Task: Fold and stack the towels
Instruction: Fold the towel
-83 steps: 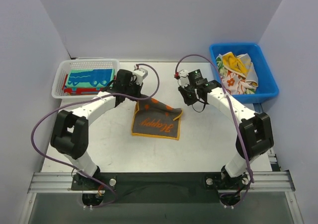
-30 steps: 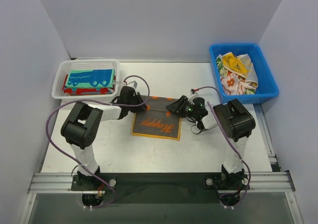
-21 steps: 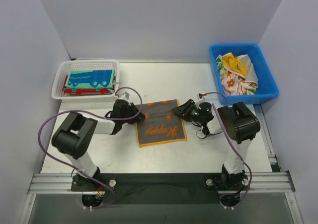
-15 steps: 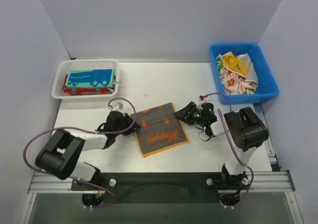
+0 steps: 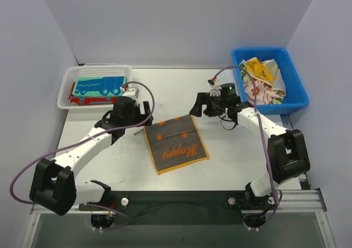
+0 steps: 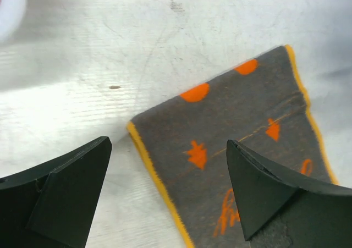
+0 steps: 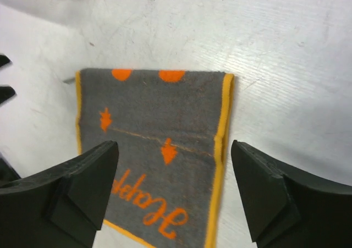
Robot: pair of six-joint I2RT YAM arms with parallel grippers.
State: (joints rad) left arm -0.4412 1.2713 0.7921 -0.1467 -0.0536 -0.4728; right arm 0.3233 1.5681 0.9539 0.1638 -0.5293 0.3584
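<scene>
I expect the towel's layers (image 5: 175,142) to come along together, still folded, when I lift and drag the grey towel, because orange spots (image 5: 160,123) stop short at its far fold.
A grey towel (image 5: 176,143) with an orange border and orange lettering lies folded flat on the table, turned slightly askew. My left gripper (image 5: 146,114) hovers open just above its far left corner. In the left wrist view the left gripper (image 6: 170,187) is spread wide over the grey towel (image 6: 236,143), holding nothing. My right gripper (image 5: 196,108) hangs open above the far right corner. In the right wrist view the right gripper (image 7: 176,187) is equally wide over the grey towel (image 7: 159,149). A folded teal towel (image 5: 100,85) lies on a red-and-blue one (image 5: 82,99) in the basket.
The white mesh basket (image 5: 99,69) stands at the back left of the table. A blue plastic bin (image 5: 264,51) at the back right holds several crumpled towels (image 5: 263,80), yellow, floral white and grey. Purple cables loop beside both arms.
Both grippers have opened and let go of the grey towel's side edges, and are now just above its far corners. The towel now lies flat and still.
</scene>
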